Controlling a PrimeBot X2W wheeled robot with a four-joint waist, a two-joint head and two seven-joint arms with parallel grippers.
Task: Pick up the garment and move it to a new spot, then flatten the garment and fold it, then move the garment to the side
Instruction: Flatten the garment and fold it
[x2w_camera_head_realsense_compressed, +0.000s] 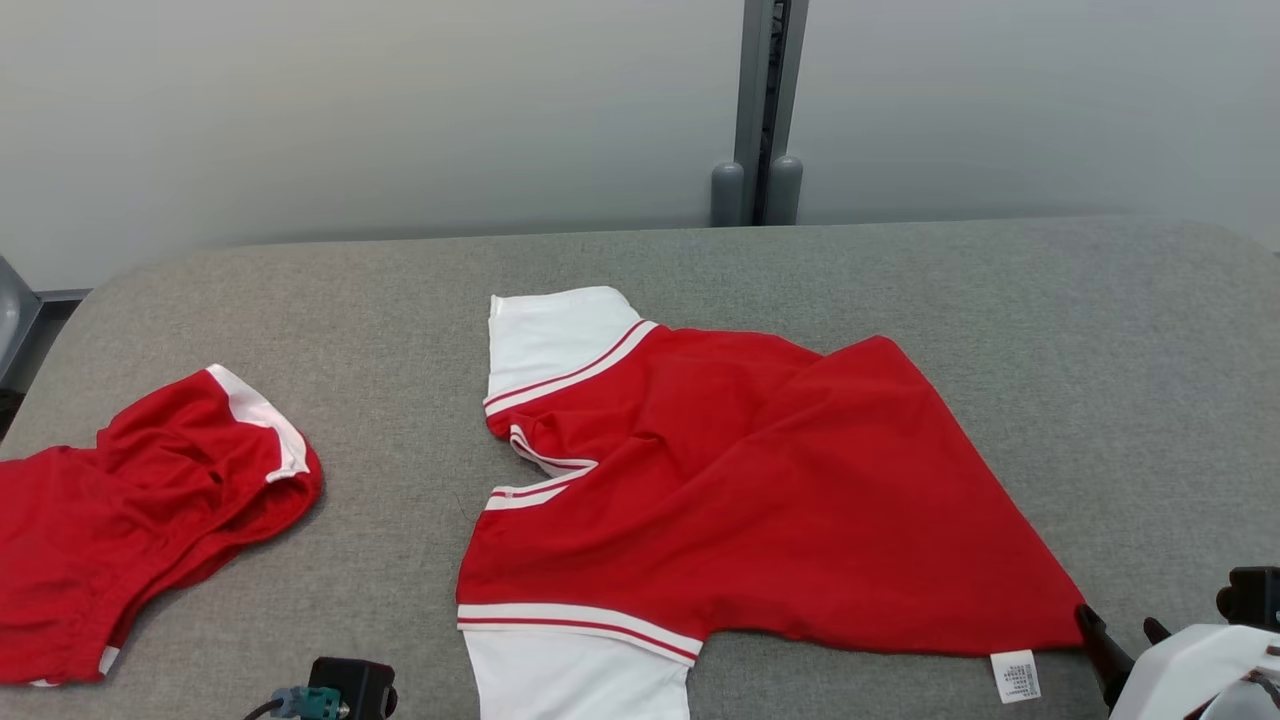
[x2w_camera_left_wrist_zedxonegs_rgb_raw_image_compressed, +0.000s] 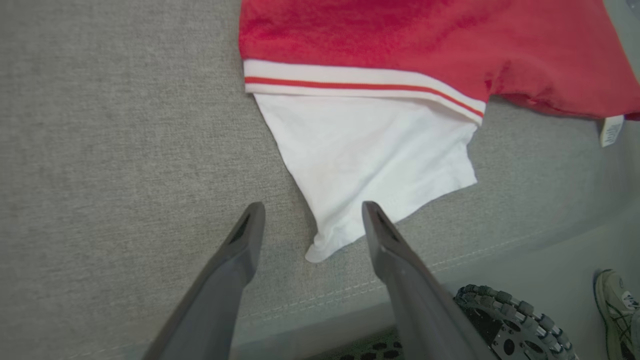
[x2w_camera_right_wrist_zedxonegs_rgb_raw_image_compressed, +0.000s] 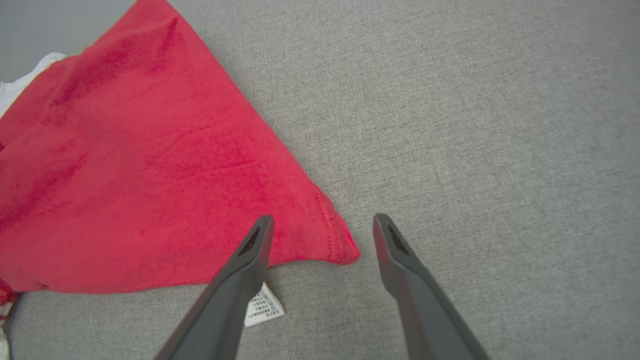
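The striped neckline (x2w_camera_head_realsense_compressed: 536, 488) is bent into a sharp inward fold (x2w_camera_head_realsense_compressed: 585, 464). The neckline will open out into a wide curve when I pull the white sleeve.
The garment (x2w_camera_head_realsense_compressed: 740, 480), a red T-shirt with white sleeves and striped trim, lies spread on the grey table (x2w_camera_head_realsense_compressed: 900, 280), neck to the left. In the left wrist view my left gripper (x2w_camera_left_wrist_zedxonegs_rgb_raw_image_compressed: 312, 210) stands open over the near white sleeve (x2w_camera_left_wrist_zedxonegs_rgb_raw_image_compressed: 370, 150), with the sleeve's corner between its fingers. My right gripper (x2w_camera_right_wrist_zedxonegs_rgb_raw_image_compressed: 324, 220) is open too, and the shirt's red hem corner (x2w_camera_right_wrist_zedxonegs_rgb_raw_image_compressed: 335, 240) lies between its fingers. In the head view the right gripper (x2w_camera_head_realsense_compressed: 1120, 625) sits at the shirt's lower right corner, beside the white care label (x2w_camera_head_realsense_compressed: 1015, 675). Whether either gripper touches the cloth is unclear.
A second red garment (x2w_camera_head_realsense_compressed: 150, 510) lies crumpled at the table's left edge. The table's front seam (x2w_camera_left_wrist_zedxonegs_rgb_raw_image_compressed: 350, 290) runs just below the left fingers, with the robot's roller wheel (x2w_camera_left_wrist_zedxonegs_rgb_raw_image_compressed: 515, 320) and a person's shoe (x2w_camera_left_wrist_zedxonegs_rgb_raw_image_compressed: 615, 305) on the floor beyond. Bare grey cloth lies right of the shirt.
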